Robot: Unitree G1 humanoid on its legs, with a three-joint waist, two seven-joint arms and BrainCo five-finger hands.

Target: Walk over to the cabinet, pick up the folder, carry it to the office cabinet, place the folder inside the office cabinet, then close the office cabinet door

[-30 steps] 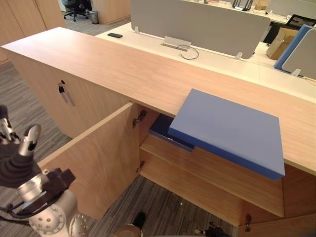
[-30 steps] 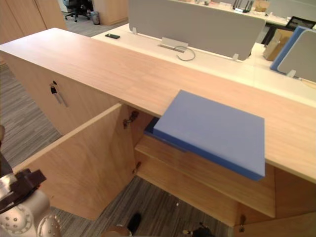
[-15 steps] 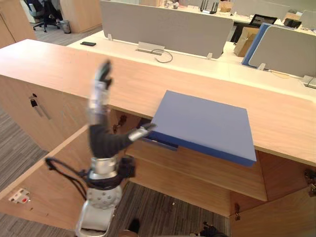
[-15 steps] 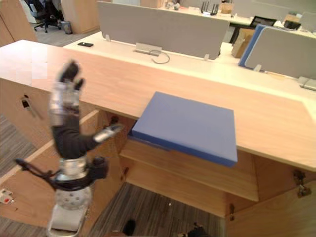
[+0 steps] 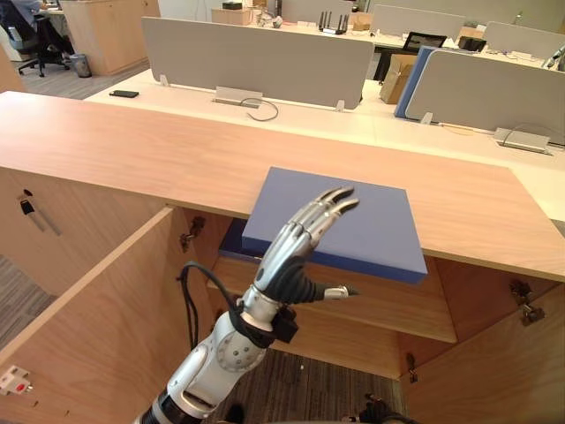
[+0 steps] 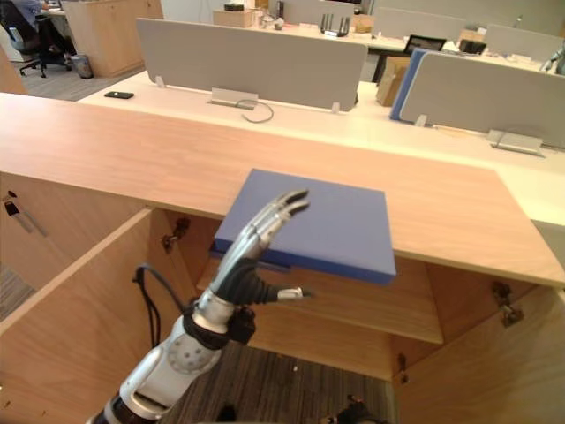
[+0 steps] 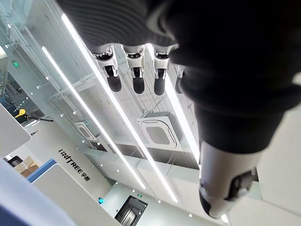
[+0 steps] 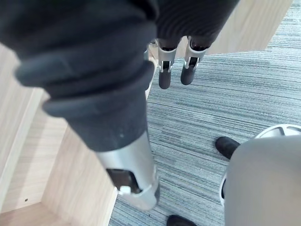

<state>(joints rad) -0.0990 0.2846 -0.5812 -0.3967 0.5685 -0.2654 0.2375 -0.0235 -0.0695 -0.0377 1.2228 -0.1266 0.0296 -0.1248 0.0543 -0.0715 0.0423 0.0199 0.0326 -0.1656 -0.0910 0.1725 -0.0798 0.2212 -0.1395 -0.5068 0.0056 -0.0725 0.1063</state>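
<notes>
The blue folder (image 5: 349, 212) will stay stiff and closed when I lift it by one edge, because the jutting near edge (image 5: 375, 268) stays straight over the open compartment.
A blue folder (image 5: 366, 221) lies flat on the wooden cabinet top (image 5: 132, 141), its near edge jutting out over the open compartment. My left hand (image 5: 291, 258) is raised in front of that near edge, open, with straight fingers (image 5: 325, 205) reaching over the folder's front left part; whether they touch it I cannot tell. Its wrist view has the fingers (image 7: 134, 80) straight against ceiling lights. My right hand (image 8: 174, 70) hangs low over grey carpet with relaxed fingers, holding nothing.
Under the top, the cabinet stands with both doors swung out: left door (image 5: 97, 327), right door (image 5: 503, 371). A darker blue item (image 5: 233, 247) lies on the inner shelf (image 5: 397, 309). Desks with grey dividers (image 5: 256, 62) stand behind the cabinet.
The camera has shifted, bringing the folder toward the middle of the picture. My left hand has swung from upright at the folder's left to reaching forward over its near edge.
</notes>
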